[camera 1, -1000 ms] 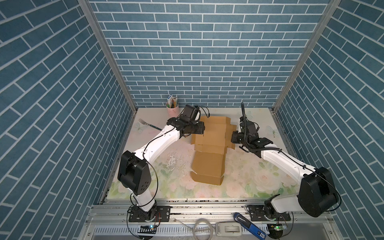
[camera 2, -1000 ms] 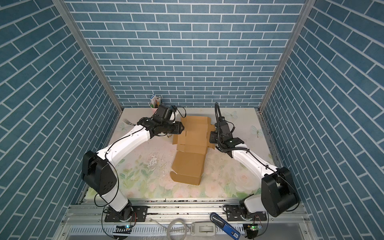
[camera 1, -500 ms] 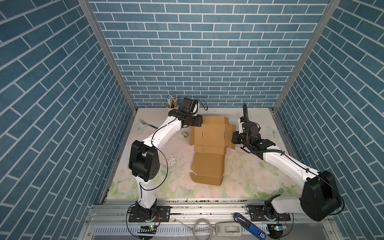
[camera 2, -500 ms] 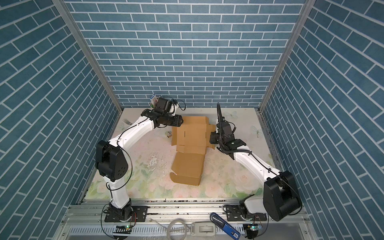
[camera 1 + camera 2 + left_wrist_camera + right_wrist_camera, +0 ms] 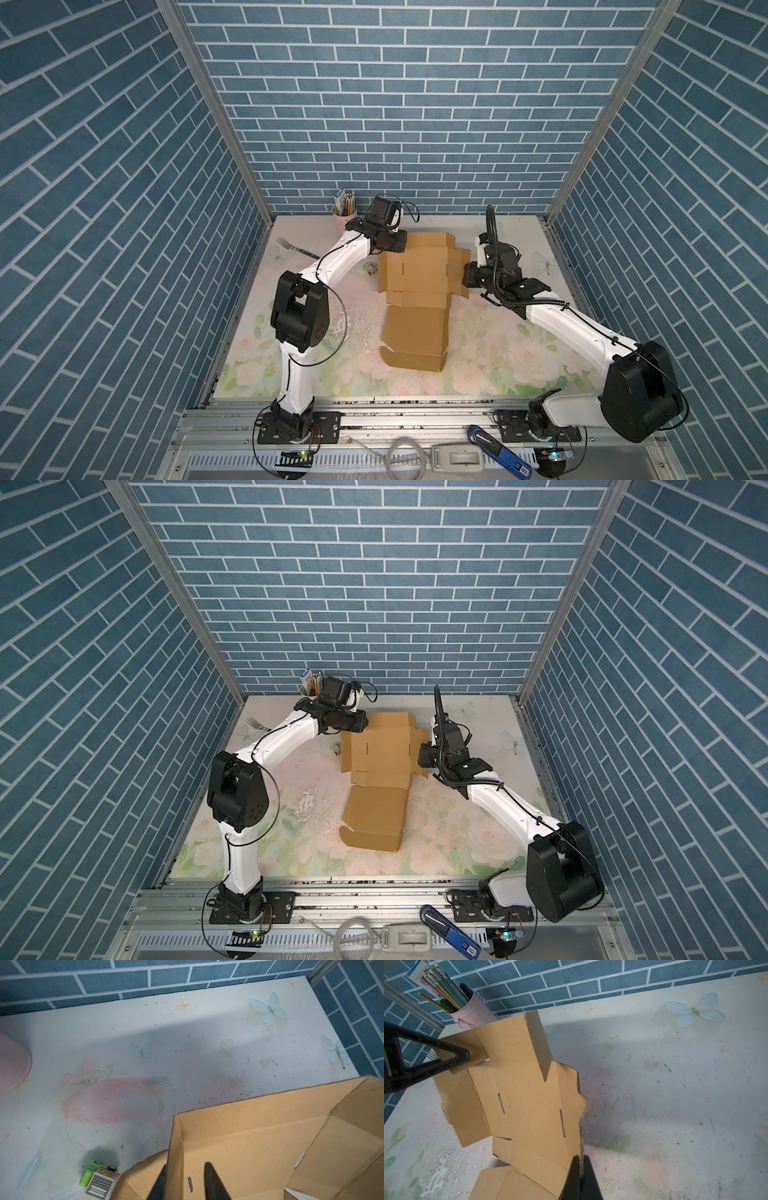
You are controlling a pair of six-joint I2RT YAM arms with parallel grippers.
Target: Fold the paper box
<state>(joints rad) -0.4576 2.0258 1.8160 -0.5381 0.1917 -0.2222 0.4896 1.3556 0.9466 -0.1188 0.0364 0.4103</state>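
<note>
I should let go of the side flap's edge that my right gripper is pinching and take the far flap's other corner tab with that gripper, because the tab stands free.
The paper box is a brown cardboard sheet lying mid-table, with its near end folded up and its far flaps partly raised. My left gripper is at the box's far left corner. In the left wrist view its jaws straddle the raised left wall: one finger is outside and the other inside, with a gap. My right gripper is pinched on the edge of the right side flap, fingers together on the card.
A pink cup of pencils stands at the back left, close behind the left gripper. A fork lies by the left wall. A small green and white toy sits beside the box's left flap. White flakes lie left of the box.
My left arm has drawn its elbow in and moved its gripper slightly back along the box's left flap, with its jaws narrowing. My right gripper has kept its pinch on the right flap.
</note>
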